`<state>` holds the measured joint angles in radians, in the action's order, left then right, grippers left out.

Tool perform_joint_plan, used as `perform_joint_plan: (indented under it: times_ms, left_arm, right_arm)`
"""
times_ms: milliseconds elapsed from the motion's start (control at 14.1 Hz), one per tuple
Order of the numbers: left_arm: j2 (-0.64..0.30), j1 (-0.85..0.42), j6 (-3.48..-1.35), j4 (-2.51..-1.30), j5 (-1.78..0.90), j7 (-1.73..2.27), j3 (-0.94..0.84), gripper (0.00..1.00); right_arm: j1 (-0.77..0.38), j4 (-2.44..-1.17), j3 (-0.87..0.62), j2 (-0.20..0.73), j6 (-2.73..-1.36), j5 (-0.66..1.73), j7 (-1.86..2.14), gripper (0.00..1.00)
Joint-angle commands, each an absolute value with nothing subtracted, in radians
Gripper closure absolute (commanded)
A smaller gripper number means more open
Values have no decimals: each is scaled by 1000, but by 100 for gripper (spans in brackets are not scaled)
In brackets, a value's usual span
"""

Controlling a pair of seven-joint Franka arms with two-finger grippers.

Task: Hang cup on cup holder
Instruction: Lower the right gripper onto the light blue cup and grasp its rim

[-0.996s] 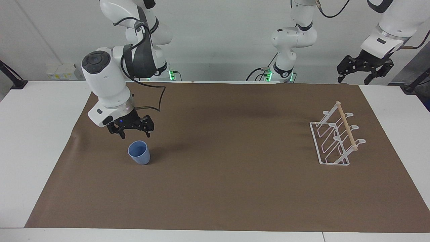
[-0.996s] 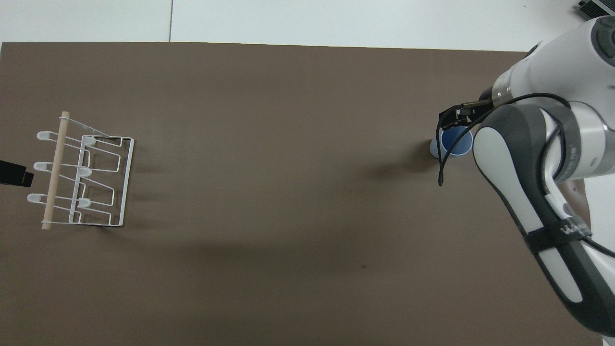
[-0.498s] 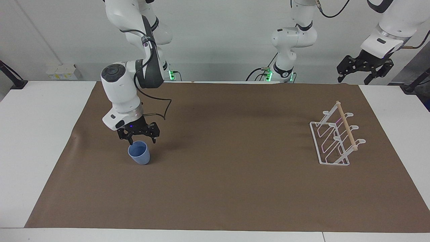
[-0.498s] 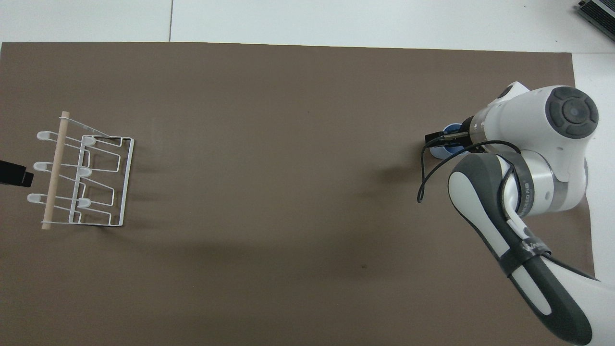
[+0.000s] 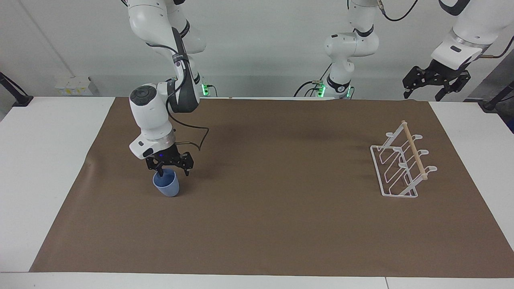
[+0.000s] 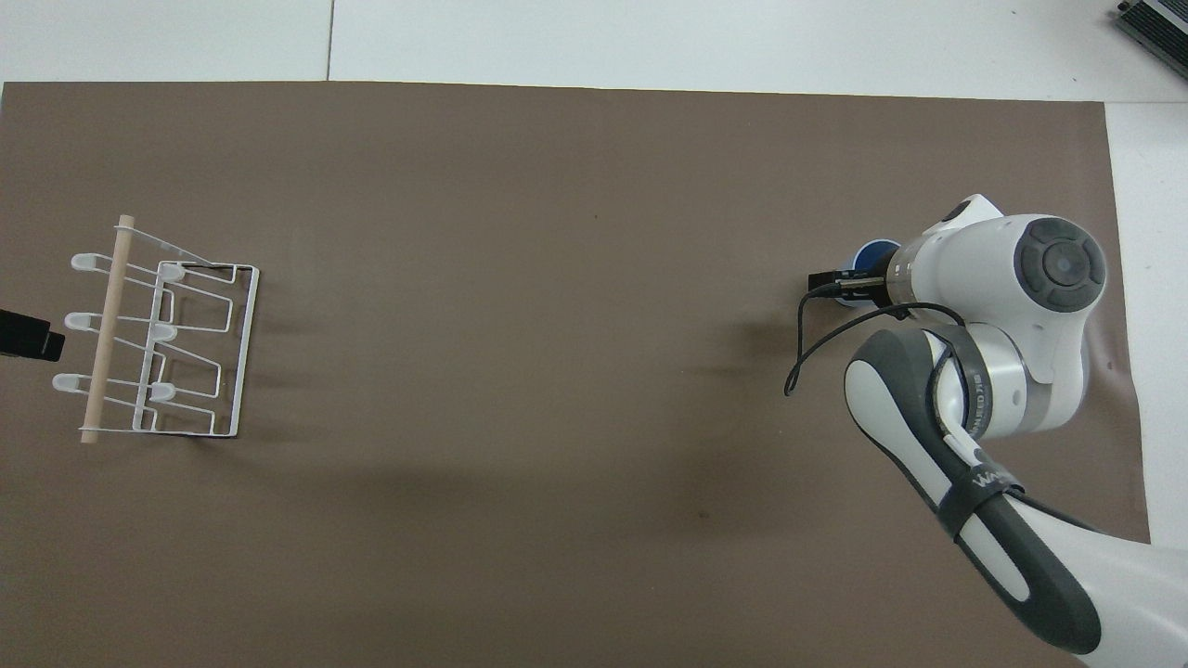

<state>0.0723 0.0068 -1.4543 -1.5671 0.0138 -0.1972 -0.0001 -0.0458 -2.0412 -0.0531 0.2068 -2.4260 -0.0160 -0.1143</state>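
The light-blue cup (image 6: 875,257) will sit tilted with its bottom up when I hang it, because the cup holder's white-tipped pegs (image 6: 174,272) slant upward.
The light-blue cup (image 5: 167,187) stands upright on the brown mat toward the right arm's end of the table; only part of its rim shows in the overhead view (image 6: 873,251). My right gripper (image 5: 173,171) is open and low over the cup's rim, with one finger dipping inside the cup and the other outside it; it also shows in the overhead view (image 6: 840,283). The white wire cup holder (image 5: 401,170) with its wooden rod stands toward the left arm's end, also in the overhead view (image 6: 158,345). My left gripper (image 5: 435,85) is open and waits raised past the mat's edge.
The brown mat (image 5: 273,224) covers most of the white table (image 5: 48,160). The right arm's cable (image 6: 817,348) hangs beside the cup. The left gripper's tip (image 6: 23,335) shows beside the cup holder in the overhead view.
My right gripper has come down and moved over the cup, from above and beside it to its rim, one finger now inside. The cup, the holder and the left arm have not moved.
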Motion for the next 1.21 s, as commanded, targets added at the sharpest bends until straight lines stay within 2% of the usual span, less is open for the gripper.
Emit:
perform_joint_plan:
  times_ms: [0, 213, 284, 498, 853, 1138]
  left_arm:
    - [87, 9, -1443, -1577, 34, -189, -2, 0]
    - [87, 8, -1443, -1577, 34, -189, -2, 0]
    - [87, 8, -1443, -1577, 34, -189, -2, 0]
    - [87, 9, -1443, -1577, 34, -189, -2, 0]
    - [87, 9, -1443, -1577, 34, -189, -2, 0]
    - [87, 8, -1443, -1577, 34, -190, -2, 0]
  right_arm:
    - [-35, -2060, -61, 206, -2451, -3, -133, 14]
    - [-35, -2059, -60, 209, -2447, -3, -126, 88]
    - [-35, -2054, -61, 209, -2439, -3, -130, 100]
    - [-34, -2007, -60, 209, -2392, -3, -130, 100]
    - [-34, -1832, -61, 199, -2188, -9, -120, 100]
    - [-48, -1625, -78, 195, -1973, 1, -85, 100]
